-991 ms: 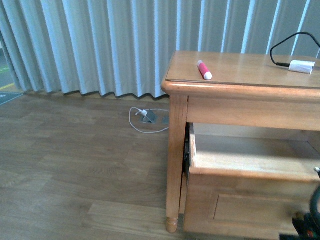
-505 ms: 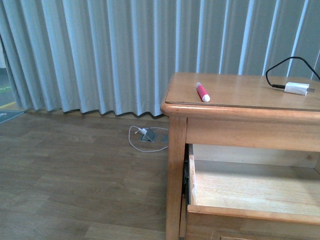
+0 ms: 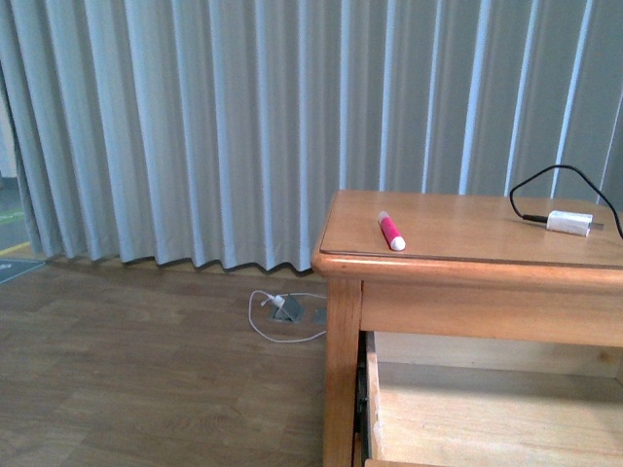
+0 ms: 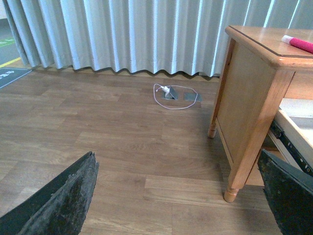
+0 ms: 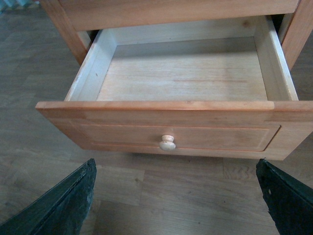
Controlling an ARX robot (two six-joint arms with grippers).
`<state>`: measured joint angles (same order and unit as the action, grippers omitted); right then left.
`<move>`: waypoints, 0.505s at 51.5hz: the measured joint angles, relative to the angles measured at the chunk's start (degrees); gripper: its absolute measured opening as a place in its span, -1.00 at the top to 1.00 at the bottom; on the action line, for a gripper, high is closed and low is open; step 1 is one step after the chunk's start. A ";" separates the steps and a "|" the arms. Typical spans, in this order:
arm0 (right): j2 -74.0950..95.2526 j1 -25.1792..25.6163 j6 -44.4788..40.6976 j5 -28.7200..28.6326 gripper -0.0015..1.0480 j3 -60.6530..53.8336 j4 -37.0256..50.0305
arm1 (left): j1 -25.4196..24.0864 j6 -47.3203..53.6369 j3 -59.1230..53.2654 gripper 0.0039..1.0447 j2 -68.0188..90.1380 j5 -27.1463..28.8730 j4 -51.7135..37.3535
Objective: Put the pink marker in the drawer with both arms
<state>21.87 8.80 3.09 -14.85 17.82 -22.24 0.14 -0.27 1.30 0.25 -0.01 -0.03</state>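
The drawer has a black rail along its side, so I expect it to glide straight in beneath the table top when I push it closed.
The pink marker lies on the wooden table top near its left front edge; its end also shows in the left wrist view as the pink marker. Below the top, the drawer stands pulled open, its pale inside bare and its round knob facing my right gripper. That gripper is open, holding nothing, above the floor in front of the drawer. My left gripper is open too, hovering over the floor left of the table leg. Neither arm shows in the front view.
A white charger plug with a black cable lies at the back right of the table top. A white cord and floor socket sit on the wood floor by the grey curtain.
The front view has risen: the table and marker sit lower in the picture, the drawer front has dropped out of view, and the black arm part at lower right is gone.
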 joint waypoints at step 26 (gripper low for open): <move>-3.50 0.04 -1.84 2.32 -0.84 -0.22 -3.43 | 0.98 0.13 0.11 -0.89 0.70 2.54 -0.09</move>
<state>18.37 8.84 1.26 -12.53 17.61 -25.67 1.13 -0.14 1.41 0.95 2.52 -0.12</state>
